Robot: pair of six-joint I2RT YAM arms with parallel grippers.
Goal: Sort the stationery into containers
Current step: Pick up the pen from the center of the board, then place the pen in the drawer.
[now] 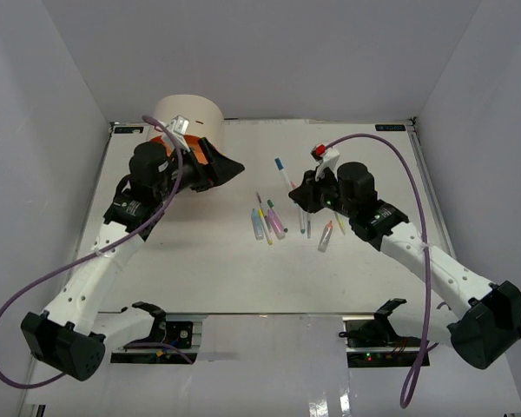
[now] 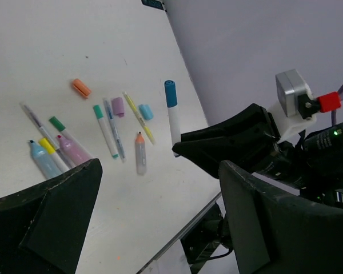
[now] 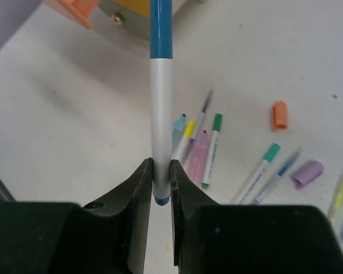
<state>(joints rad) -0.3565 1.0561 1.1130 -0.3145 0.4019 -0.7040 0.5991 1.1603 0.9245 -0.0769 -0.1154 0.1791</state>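
Observation:
The white pen [image 1: 286,177] is in my right gripper far from the orange drawer, so my left gripper should grip the blue cap end [image 1: 279,162] and bring the pen there.
My right gripper [image 3: 161,177] is shut on the lower end of a white pen with a blue cap [image 3: 160,114] and holds it above the table, also in the top view [image 1: 282,171] and the left wrist view [image 2: 172,114]. Several pastel pens [image 1: 269,221] lie loose mid-table, among them a pink marker [image 3: 198,160] and a green-capped pen [image 3: 211,149]. An orange cap [image 3: 279,115] and a purple cap [image 3: 306,173] lie nearby. The beige cabinet [image 1: 188,111] stands at the back left, with its orange drawer [image 3: 74,8] and yellow drawer [image 3: 138,16] showing. My left gripper [image 1: 221,167] is open and empty beside it.
The right arm's fingers [image 2: 228,142] reach into the left wrist view, close to my left gripper. The table's near edge [image 2: 183,228] with a black clamp runs just below. Grey walls enclose the table on three sides.

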